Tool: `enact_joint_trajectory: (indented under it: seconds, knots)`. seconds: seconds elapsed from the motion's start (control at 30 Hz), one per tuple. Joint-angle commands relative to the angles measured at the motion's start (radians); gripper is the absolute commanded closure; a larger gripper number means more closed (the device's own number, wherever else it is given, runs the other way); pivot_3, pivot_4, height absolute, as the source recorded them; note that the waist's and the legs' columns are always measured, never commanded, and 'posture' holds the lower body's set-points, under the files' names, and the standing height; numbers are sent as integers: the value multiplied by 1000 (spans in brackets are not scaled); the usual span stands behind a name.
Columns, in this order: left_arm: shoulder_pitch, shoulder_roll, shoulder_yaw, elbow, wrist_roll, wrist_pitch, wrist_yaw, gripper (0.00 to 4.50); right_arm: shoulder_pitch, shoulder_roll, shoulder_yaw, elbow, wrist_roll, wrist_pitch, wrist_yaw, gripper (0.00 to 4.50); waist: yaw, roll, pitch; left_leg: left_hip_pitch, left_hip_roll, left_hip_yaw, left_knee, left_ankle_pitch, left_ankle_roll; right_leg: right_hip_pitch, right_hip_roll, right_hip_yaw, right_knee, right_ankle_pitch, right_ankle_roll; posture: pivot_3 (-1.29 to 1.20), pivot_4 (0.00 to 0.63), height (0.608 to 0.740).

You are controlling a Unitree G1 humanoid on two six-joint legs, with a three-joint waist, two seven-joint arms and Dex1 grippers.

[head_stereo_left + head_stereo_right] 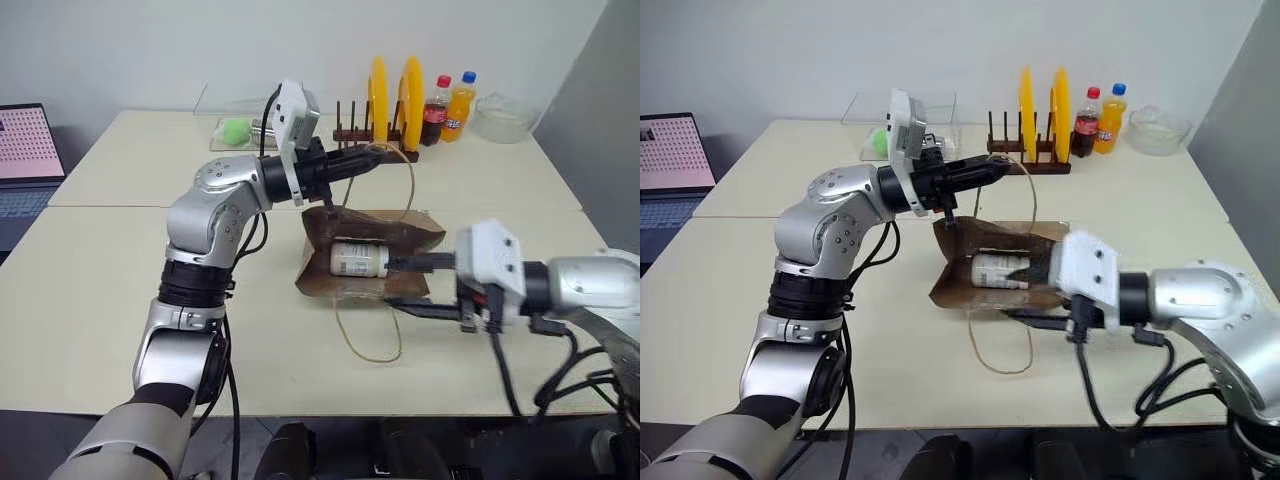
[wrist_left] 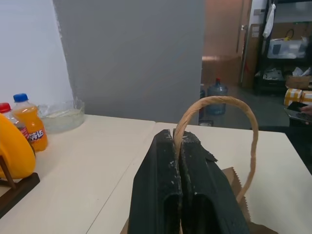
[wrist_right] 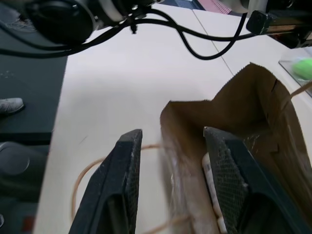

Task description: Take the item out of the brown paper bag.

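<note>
The brown paper bag gapes wide around the item, so I expect the item to come free as I raise it, while the bag stays standing open.
The brown paper bag stands upright at the middle of the table, its mouth facing up. Just inside the mouth lies the item, off-white and rounded, with a label. My left gripper hangs above the bag, shut on one thin loop handle, which arches out from between its fingers. My right gripper is at the bag from the right and open. One finger reaches in beside the item and the other stays outside, so the bag's wall stands between them.
The bag's second handle loops over the table toward the front edge. At the back stand a rack with yellow plates, two drink bottles, a glass bowl and a clear box with a green ball. A laptop sits far left.
</note>
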Motion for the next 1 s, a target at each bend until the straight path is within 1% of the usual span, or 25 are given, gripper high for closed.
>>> enact_joint_trajectory:
  seconds: [0.03,0.1,0.17,0.27,0.33,0.43,0.6,0.83,1.0]
  knots:
    - [-25,-4,13,-32,-22,-2,8,4500,-106,55,163,106,-163,-33,-108,2233,0,0,0,-1,0,0,1,2,-3,-1,0,0,1,0,-1,0,150,740]
    - [-29,-7,18,-28,-22,-4,17,4500,-170,84,268,187,-253,-57,-123,1789,0,0,0,-4,0,0,2,2,-3,-4,0,0,2,2,-3,0,150,740]
    - [-29,-6,19,-27,-21,-7,20,4500,-210,105,328,241,-304,-51,-132,1124,-1,0,0,-4,0,1,2,2,-3,-5,0,0,2,3,-5,0,150,740]
    - [-27,-7,20,-30,-23,-6,21,4500,-250,95,411,295,-394,-66,-116,78,0,0,0,-5,0,0,2,2,-3,-5,0,0,2,3,-5,0,150,740]
    - [-25,-9,20,-31,-23,-7,22,4500,-278,89,461,331,-460,-68,-114,30,0,0,0,-6,0,1,2,2,-3,-5,0,0,1,3,-5,0,150,740]
    - [-26,-14,18,-28,-22,-13,22,4500,-303,80,522,383,-528,-93,-73,30,-1,0,0,-6,0,1,3,2,-3,-5,0,0,1,3,-5,0,150,740]
    - [-26,-19,18,-25,-19,-19,21,4500,-307,76,586,442,-616,-128,-14,30,-1,0,0,-6,0,1,3,1,-1,-6,0,0,2,3,-5,0,150,740]
    - [-16,-22,19,-39,-20,-17,24,4500,-304,110,645,528,-728,-182,37,30,-3,0,0,-6,0,0,6,0,0,-5,0,0,3,3,-5,0,150,740]
    - [-15,-21,18,-39,-17,-20,26,4500,-296,150,658,594,-800,-218,45,30,-3,0,0,-6,0,0,6,1,-2,-5,0,0,3,3,-5,0,150,740]
